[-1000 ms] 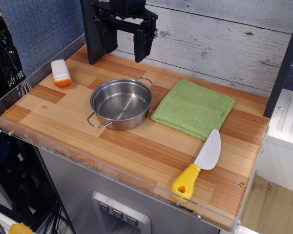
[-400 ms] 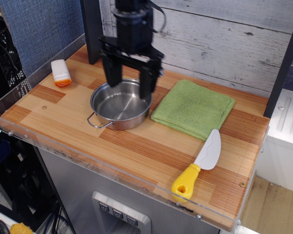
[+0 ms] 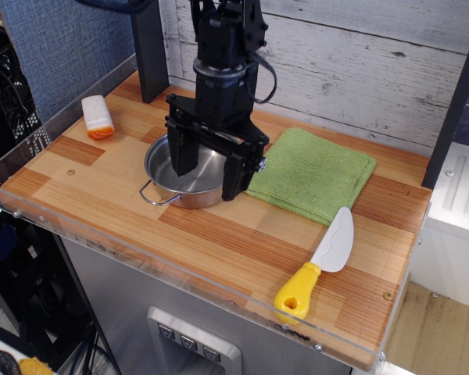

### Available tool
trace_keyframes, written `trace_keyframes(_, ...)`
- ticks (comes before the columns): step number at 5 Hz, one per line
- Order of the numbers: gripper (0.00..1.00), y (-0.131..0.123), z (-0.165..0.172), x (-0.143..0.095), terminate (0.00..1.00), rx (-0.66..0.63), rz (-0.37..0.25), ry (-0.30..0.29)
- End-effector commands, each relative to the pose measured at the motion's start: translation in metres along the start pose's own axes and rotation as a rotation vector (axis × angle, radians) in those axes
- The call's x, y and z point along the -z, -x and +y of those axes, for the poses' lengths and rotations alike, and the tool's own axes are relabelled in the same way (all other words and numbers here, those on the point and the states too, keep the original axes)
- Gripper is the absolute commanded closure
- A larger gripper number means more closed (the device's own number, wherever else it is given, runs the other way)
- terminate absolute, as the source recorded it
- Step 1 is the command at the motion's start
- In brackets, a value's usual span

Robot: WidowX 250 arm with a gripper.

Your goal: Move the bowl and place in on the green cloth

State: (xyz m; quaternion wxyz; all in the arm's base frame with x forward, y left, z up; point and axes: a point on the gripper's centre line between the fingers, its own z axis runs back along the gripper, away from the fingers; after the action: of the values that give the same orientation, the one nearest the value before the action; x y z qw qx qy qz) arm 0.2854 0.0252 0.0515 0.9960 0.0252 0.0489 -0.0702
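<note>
I expect the toy knife to move along with the sliding cloth when I put the bowl down, because the knife's tip touches the green cloth's edge.
The bowl is a shallow shiny steel pot with two wire loop handles, standing on the wooden board left of centre. The green cloth lies flat just right of it, their edges nearly touching. My black gripper is open and hangs low over the bowl. One finger reaches into the bowl's left half, the other is at the bowl's right rim next to the cloth. The arm hides the far part of the bowl.
A toy knife with a yellow handle lies at the front right. A white and orange block lies at the back left. A dark post stands at the back. The wooden board has a clear plastic front edge.
The gripper has come down and forward from high at the back to low over the bowl, staying open. The bowl, cloth and knife have not moved.
</note>
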Motion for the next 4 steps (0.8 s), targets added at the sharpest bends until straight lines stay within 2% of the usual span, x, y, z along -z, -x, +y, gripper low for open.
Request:
trace_keyframes(1,0.0,-0.011,0.026,0.018,0.0,-0.043,0.055,-0.002)
trace_keyframes(2,0.0,-0.015,0.029,0.028,0.0,-0.044,0.085,-0.003)
trace_keyframes(3,1.0,-0.015,0.03,0.029,0.0,-0.048,0.075,-0.004)
trace_keyframes(4,1.0,-0.013,0.028,0.025,0.0,-0.031,0.064,-0.022)
